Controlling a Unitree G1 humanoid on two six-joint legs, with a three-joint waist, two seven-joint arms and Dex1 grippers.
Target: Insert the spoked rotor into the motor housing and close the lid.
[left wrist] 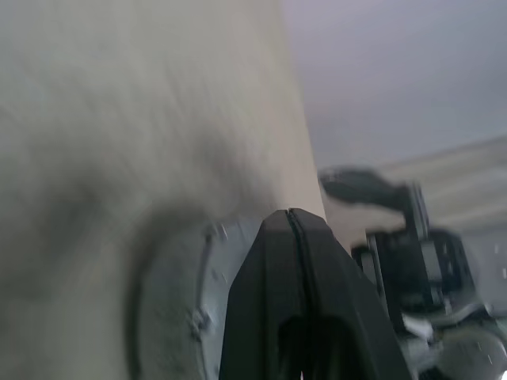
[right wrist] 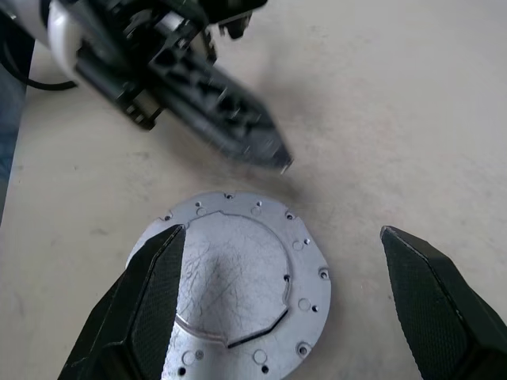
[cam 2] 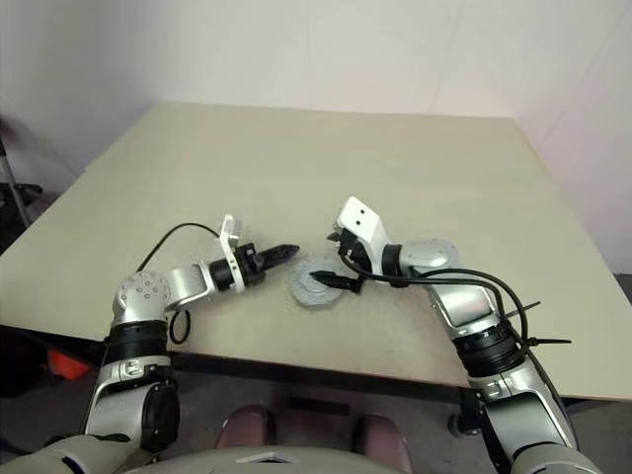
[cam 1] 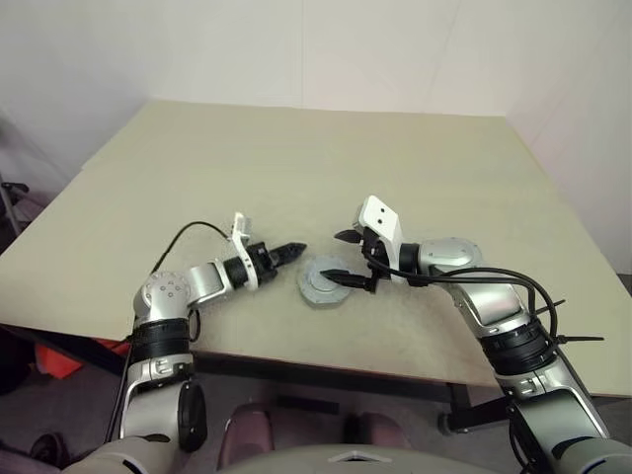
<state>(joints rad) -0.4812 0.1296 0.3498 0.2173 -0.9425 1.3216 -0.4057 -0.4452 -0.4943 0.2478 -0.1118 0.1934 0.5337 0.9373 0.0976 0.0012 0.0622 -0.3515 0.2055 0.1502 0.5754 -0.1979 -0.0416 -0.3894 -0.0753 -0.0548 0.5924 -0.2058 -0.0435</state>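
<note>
My right gripper should move back, roll and squeeze the lid against the housing (cam 1: 334, 298) from the side, because its fingers straddle the lid's rim (right wrist: 321, 273) from above.
A flat round silver lid (right wrist: 234, 277) with small holes round its rim lies on the low round motor housing (cam 1: 308, 292) near the table's front edge. The housing's inside is covered, and the spoked rotor is hidden. My left gripper (cam 1: 296, 249) is shut with nothing in it. Its tip hangs just left of the lid, a little above the table, and also shows as the dark left gripper (right wrist: 269, 150) in the right wrist view. My right gripper (right wrist: 281, 233) stands wide open over the lid, one finger to each side, touching nothing.
The beige table (cam 1: 296, 148) stretches far behind and to both sides of the parts. Its front edge runs just below the housing. A maroon seat (cam 1: 296, 430) sits under that edge, and something red (cam 1: 54, 360) lies on the floor at the left.
</note>
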